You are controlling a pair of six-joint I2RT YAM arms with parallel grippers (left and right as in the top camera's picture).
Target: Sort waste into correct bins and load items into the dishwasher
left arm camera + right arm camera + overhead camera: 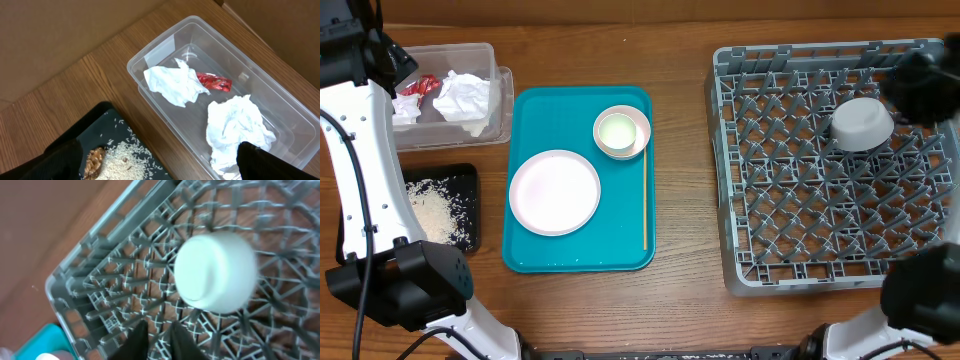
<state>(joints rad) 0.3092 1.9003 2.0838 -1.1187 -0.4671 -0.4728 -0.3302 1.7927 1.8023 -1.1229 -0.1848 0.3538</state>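
Note:
My right gripper should come back closed and nudge the bowl's base [196, 271] so the bowl sits flatter, because the upside-down bowl [861, 126] is slanted on the grey dish rack's wires.
The clear tub [502, 100] holds two crumpled napkins [176, 84] [235, 125] and a red wrapper [214, 82]. The black tray [470, 180] holds rice [127, 160] and a brown bit [94, 159]. My left gripper [160, 165] is wide open and empty, above the gap between tub and tray; overhead it is at the top left [355, 45]. The pink plate [555, 192] and a whitish bowl [622, 131] sit on the teal tray. Another bowl [862, 123] [216, 272] lies upside down in the grey dish rack [840, 265]. My right gripper [159, 340] is nearly shut and empty beside it.
The teal tray [535, 255] lies mid-table with a thin wooden stick [644, 200] along its right side. Brown cardboard walls stand behind the tub and the rack. The right arm [918, 85] hangs over the rack's far right corner.

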